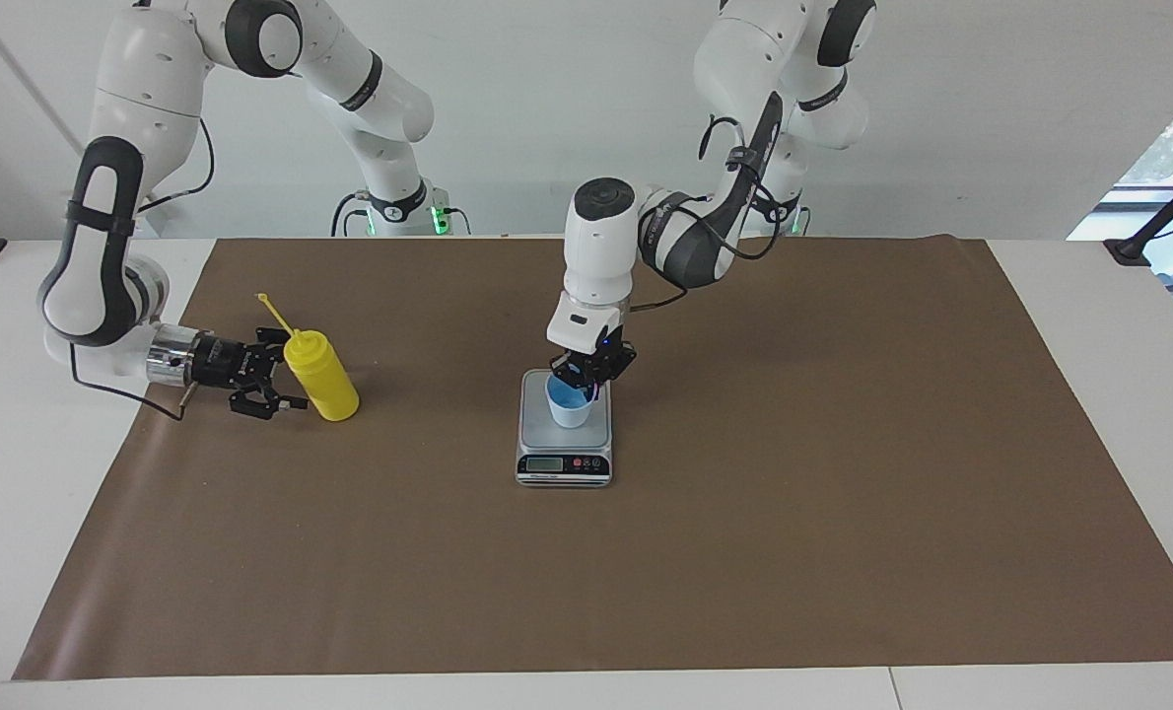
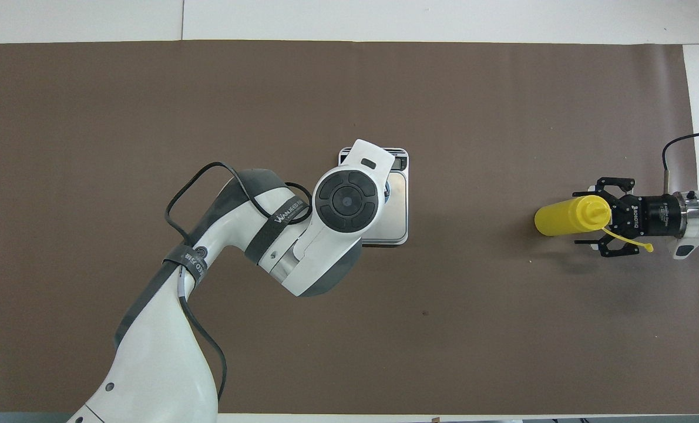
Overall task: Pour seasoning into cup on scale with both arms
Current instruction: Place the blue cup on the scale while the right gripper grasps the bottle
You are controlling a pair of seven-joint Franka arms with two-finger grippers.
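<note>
The small loose cap (image 2: 648, 247) is tied to the yellow seasoning bottle by a thin yellow strap (image 2: 623, 238), so the cap will trail along when I pick up the bottle.
The yellow seasoning bottle (image 1: 322, 380) stands on the brown mat toward the right arm's end of the table; it also shows in the overhead view (image 2: 564, 217). My right gripper (image 1: 291, 371) lies level beside it, open, with a finger on each side of the bottle's upper part (image 2: 582, 218). The light-blue cup (image 1: 569, 406) stands on the scale (image 1: 564, 465) at mid table. My left gripper (image 1: 580, 380) points down at the cup's rim. In the overhead view the left wrist hides the gripper and most of the cup (image 2: 387, 191); part of the scale (image 2: 397, 205) shows.
The brown mat (image 1: 744, 513) covers most of the white table (image 1: 1089, 325). Black clamps stand at the table's ends (image 1: 1134, 247).
</note>
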